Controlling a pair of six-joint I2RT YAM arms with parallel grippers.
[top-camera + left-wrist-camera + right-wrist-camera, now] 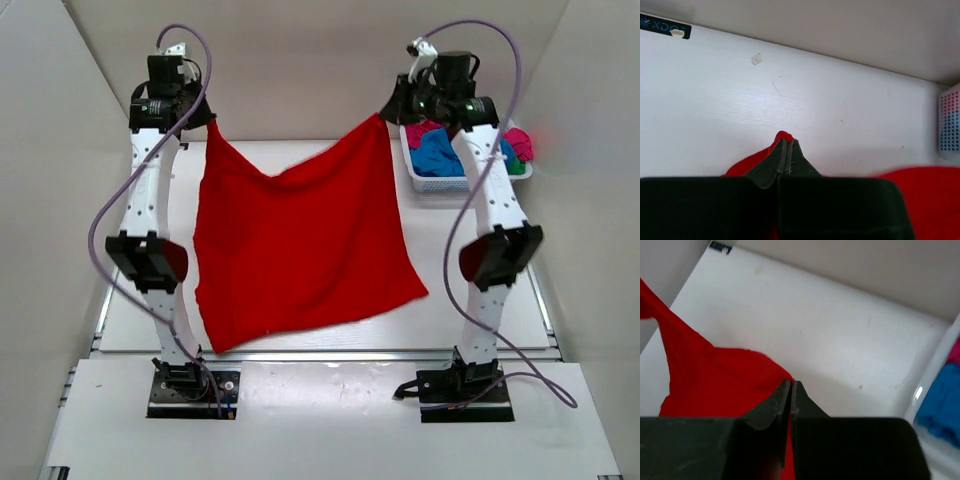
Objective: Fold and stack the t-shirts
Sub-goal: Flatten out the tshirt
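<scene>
My left gripper and right gripper have the red t-shirt's lower edge (320,326) trailing toward me, so they should lift, swing that edge over to the far side (298,152) and then pull back.
A bright red cloth (300,235) hangs spread between my two grippers above the table, its lower edge draped toward the near edge. My left gripper (207,120) is shut on its far left corner; the wrist view shows the jaws closed with red cloth (782,136) pinched at the tips (788,142). My right gripper (388,108) is shut on the far right corner; red cloth (715,380) hangs from its closed tips (790,384). Other cloths, blue (437,155) and magenta-pink (520,143), lie bunched in the basket.
A white mesh basket (440,183) stands at the far right of the white table (470,260); its wall shows in the left wrist view (950,125) and right wrist view (935,370). Grey walls enclose the table on three sides.
</scene>
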